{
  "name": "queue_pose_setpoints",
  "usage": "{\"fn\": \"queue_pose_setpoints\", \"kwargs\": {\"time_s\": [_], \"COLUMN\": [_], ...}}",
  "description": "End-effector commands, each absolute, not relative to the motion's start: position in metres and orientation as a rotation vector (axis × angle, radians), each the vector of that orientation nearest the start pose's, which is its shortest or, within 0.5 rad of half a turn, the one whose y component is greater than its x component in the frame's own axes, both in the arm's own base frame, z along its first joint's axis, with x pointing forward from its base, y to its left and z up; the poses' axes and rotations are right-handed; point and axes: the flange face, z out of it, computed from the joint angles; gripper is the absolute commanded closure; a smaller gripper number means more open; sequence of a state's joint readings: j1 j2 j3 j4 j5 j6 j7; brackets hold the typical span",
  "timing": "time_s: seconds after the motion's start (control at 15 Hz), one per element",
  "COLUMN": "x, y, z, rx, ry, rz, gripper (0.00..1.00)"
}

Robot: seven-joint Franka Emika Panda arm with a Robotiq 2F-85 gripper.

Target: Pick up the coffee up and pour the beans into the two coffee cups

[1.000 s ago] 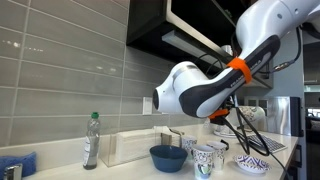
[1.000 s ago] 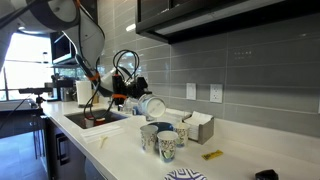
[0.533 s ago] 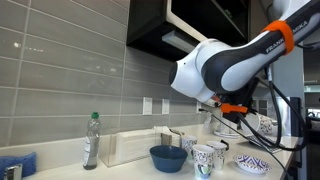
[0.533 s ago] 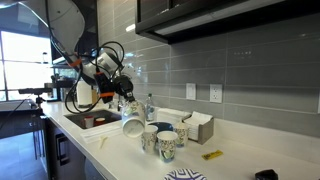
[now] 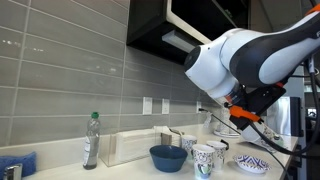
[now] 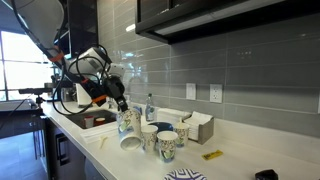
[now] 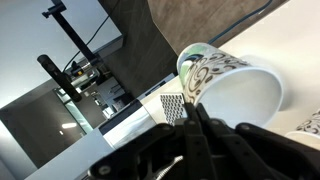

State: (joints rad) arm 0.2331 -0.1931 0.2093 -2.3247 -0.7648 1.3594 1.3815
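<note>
The tumbler tips steeply and its white inside [image 7: 243, 97] looks empty, so my gripper should turn the tumbler upright and lower it toward the counter [image 6: 119, 155] beside the short cups.
My gripper [image 7: 188, 108] is shut on the rim of the tall white tumbler with dark blue-green pattern [image 7: 222, 68]. In an exterior view the gripper [image 6: 121, 104] holds the tumbler [image 6: 127, 121] low over the counter, on the sink side of the cup group. Two short patterned cups [image 6: 167, 148] [image 6: 182, 133] stand on the counter beside it. They also show in an exterior view [image 5: 205, 160] [image 5: 218, 150]. There the arm's cables partly hide the tumbler. I cannot see beans.
A blue bowl [image 5: 168, 157] [image 6: 160, 127], a third short cup [image 6: 150, 138] and a shallow patterned bowl [image 5: 252, 163] sit by the cups. A bottle [image 5: 91, 140] and a white tray [image 5: 135, 146] stand by the tiled wall. A sink [image 6: 88, 120] lies near the arm.
The arm has swung toward the sink side and down with the tumbler. The tumbler went from lying tilted in the air to hanging low beside the cups.
</note>
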Motion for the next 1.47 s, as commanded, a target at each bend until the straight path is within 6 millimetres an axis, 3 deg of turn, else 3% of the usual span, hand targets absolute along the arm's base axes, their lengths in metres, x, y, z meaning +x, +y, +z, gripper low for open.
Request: {"fn": "queue_pose_setpoints", "kwargs": {"time_s": [0.0,0.13,0.53,0.8,1.07,1.4], "x": [0.392,0.392,0.385,0.378,0.380,0.395], "y": [0.094,0.094,0.087,0.074,0.054,0.046], "z": [0.418,0.418,0.404,0.399,0.411,0.421], "rx": [1.887,1.888,2.101,2.212,2.248,2.393], "ry": [-0.806,-0.809,-0.800,-0.757,-0.684,-0.627], "rz": [0.213,0.216,0.214,0.163,0.111,0.189], "gripper": [0.97,0.99,0.99,0.99,0.99,0.99]}}
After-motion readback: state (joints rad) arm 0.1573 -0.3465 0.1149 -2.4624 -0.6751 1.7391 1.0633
